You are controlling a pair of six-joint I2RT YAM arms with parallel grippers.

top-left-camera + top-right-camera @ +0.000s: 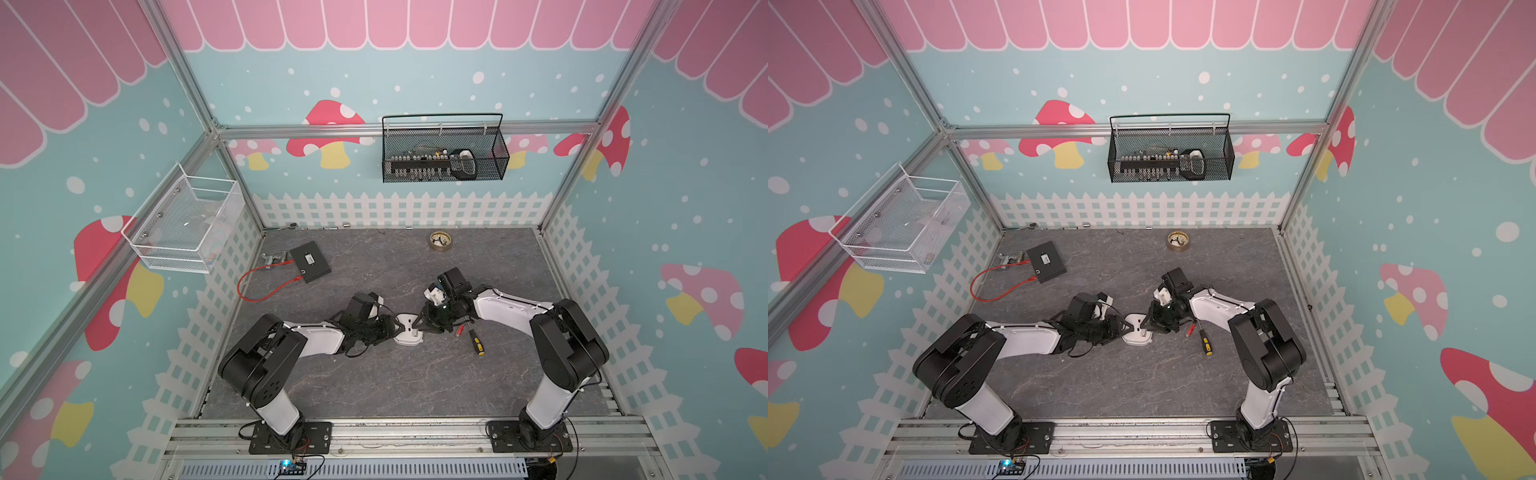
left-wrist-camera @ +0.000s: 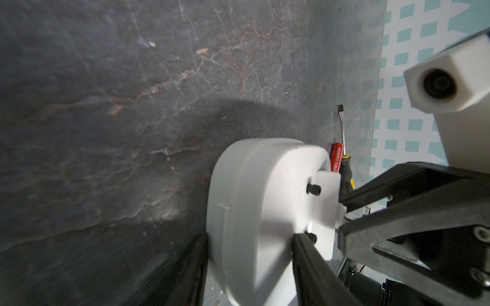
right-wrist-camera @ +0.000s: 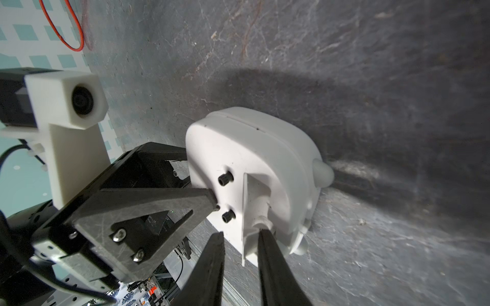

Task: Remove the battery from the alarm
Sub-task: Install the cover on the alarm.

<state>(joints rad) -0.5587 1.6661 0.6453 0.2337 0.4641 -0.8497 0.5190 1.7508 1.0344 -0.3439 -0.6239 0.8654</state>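
Next, I move my right gripper back, close it and push the cover down point(image 2: 325, 209), because the white cover sticks out of the alarm's hollow point(image 3: 246, 211) between my right gripper's fingers.
The white alarm point(image 1: 408, 330) is held tilted just over mid-table with its back turned up. My left gripper point(image 2: 252, 237) is shut on it, one finger on the face side and one on the back. A white cover point(image 3: 248, 212) juts out from the back. My right gripper point(image 3: 241, 234) is open, its fingers a little apart on either side of the cover's edge, with one tip at the recess. The red battery point(image 1: 459, 331) lies on the table just right of the right gripper, beside the black-and-yellow screwdriver point(image 1: 477, 343); the left wrist view also shows the battery point(image 2: 335, 159).
A round brass dish point(image 1: 440, 241) sits near the back of the table. A black box point(image 1: 310, 262) with a red cable point(image 1: 257, 286) lies at the back left. A black wire basket point(image 1: 444, 153) hangs on the back wall and a white one point(image 1: 187, 224) on the left wall.
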